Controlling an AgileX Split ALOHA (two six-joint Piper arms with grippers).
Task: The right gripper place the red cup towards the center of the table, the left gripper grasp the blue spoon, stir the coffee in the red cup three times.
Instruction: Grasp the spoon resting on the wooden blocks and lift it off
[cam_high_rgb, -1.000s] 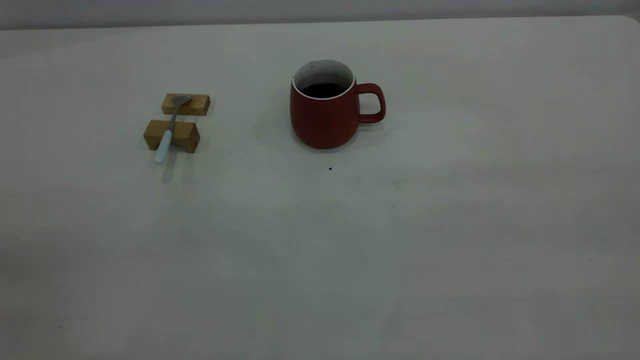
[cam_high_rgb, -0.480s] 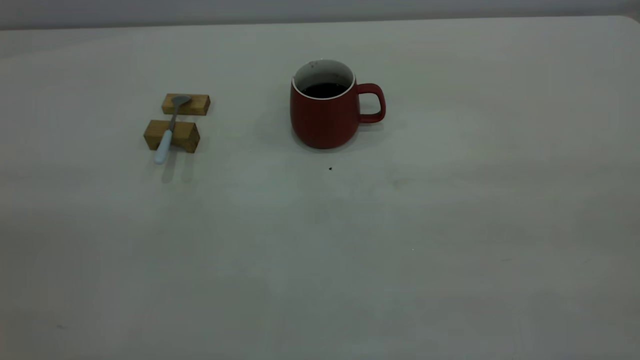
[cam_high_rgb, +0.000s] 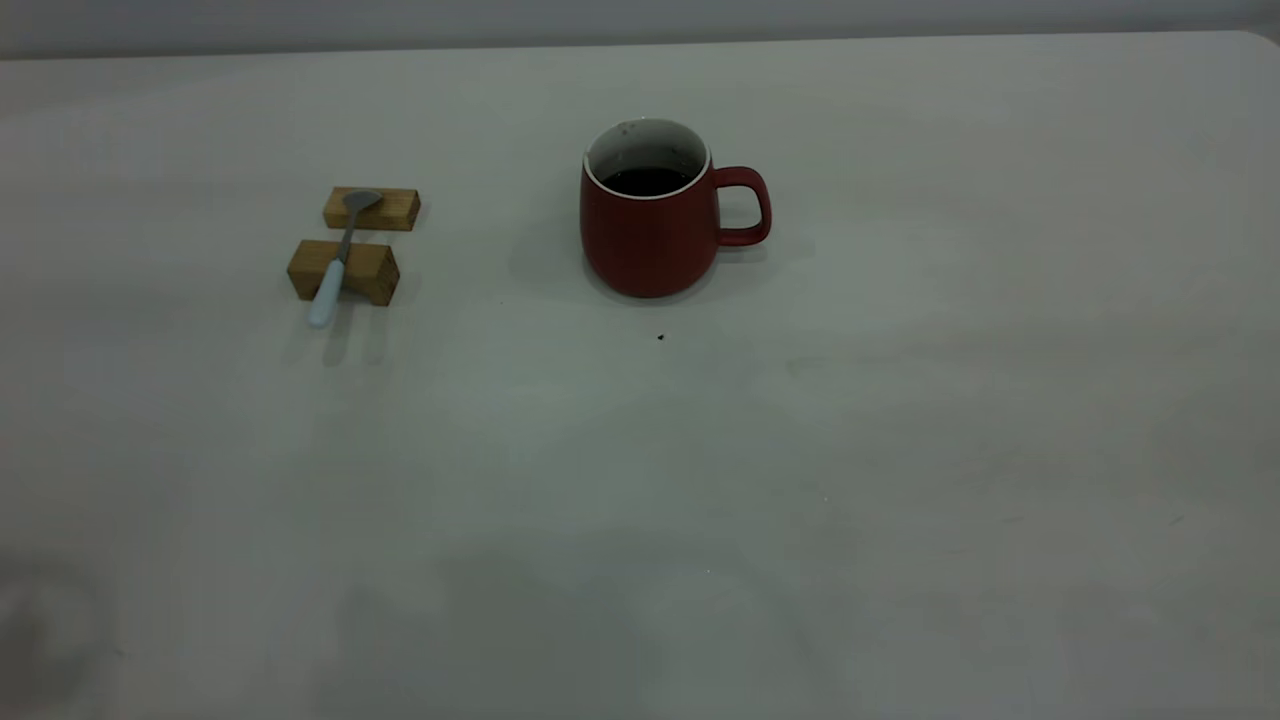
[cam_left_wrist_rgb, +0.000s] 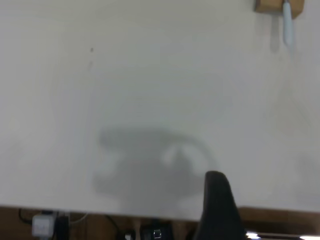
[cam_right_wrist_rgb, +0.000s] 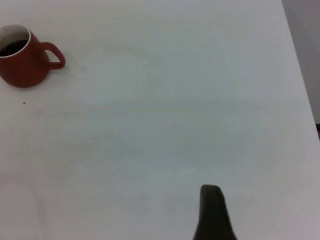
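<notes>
My left gripper is moving toward the blue spoon's handle (cam_high_rgb: 325, 296), which sticks out free past the near wooden block (cam_high_rgb: 369, 266). It should carry on going until its fingers are on both sides of the handle, and then close.
The red cup (cam_high_rgb: 650, 240) stands upright on the table (cam_high_rgb: 900, 450) near the far middle, its handle pointing right and dark coffee (cam_high_rgb: 648, 180) inside. The blue spoon (cam_high_rgb: 335, 265) lies across two wooden blocks at the left, pale handle toward the near side. Neither gripper appears in the exterior view. In the left wrist view the left gripper (cam_left_wrist_rgb: 215, 200) is a dark shape over the table's near edge, far from the blue spoon (cam_left_wrist_rgb: 287, 27). In the right wrist view the right gripper (cam_right_wrist_rgb: 212, 210) is a dark shape well away from the red cup (cam_right_wrist_rgb: 22, 67).
Two wooden blocks (cam_high_rgb: 372, 208) (cam_high_rgb: 370, 272) hold the spoon off the table. A small dark speck (cam_high_rgb: 660, 337) lies just in front of the cup. The table's right edge (cam_right_wrist_rgb: 300, 100) shows in the right wrist view, and brown floor with cables (cam_left_wrist_rgb: 45, 225) lies beyond its near edge.
Cup, spoon and blocks have not moved. Faint shadows on the near part of the table have shifted and grown at the bottom left.
</notes>
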